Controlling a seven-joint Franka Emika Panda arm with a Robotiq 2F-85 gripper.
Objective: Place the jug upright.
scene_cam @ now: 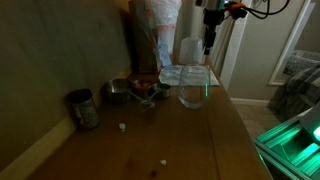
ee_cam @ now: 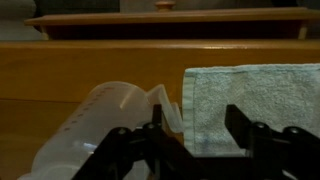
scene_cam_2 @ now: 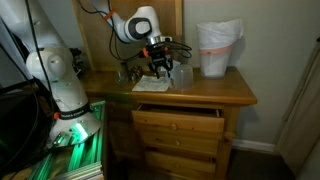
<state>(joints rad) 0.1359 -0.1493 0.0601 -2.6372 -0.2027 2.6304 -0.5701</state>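
The jug's handle (ee_cam: pixel 164 98) is near one finger and far from the other. Next, my gripper moves toward the jug and closes around the handle (ee_cam: pixel 174 118) before it lifts.
The jug (ee_cam: pixel 105 125) is a translucent whitish pitcher. It stands on the wooden dresser top, its handle pointing toward the edge of a pale towel (ee_cam: pixel 255 95). My gripper (ee_cam: pixel 195 128) is open and empty. It hangs over the towel's edge with one finger right beside the jug's handle. In both exterior views the gripper (scene_cam: pixel 209 42) (scene_cam_2: pixel 160 66) points down beside the jug (scene_cam: pixel 192 53). The jug can be seen just right of the gripper in the exterior view that shows the drawers.
A rounded clear glass (scene_cam: pixel 193 89) stands next to the jug. A dark metal cup (scene_cam: pixel 83 108) and small metal vessels (scene_cam: pixel 120 90) sit toward the wall. A white bag (scene_cam_2: pixel 220 48) stands at the dresser's end. A drawer (scene_cam_2: pixel 178 115) hangs slightly open.
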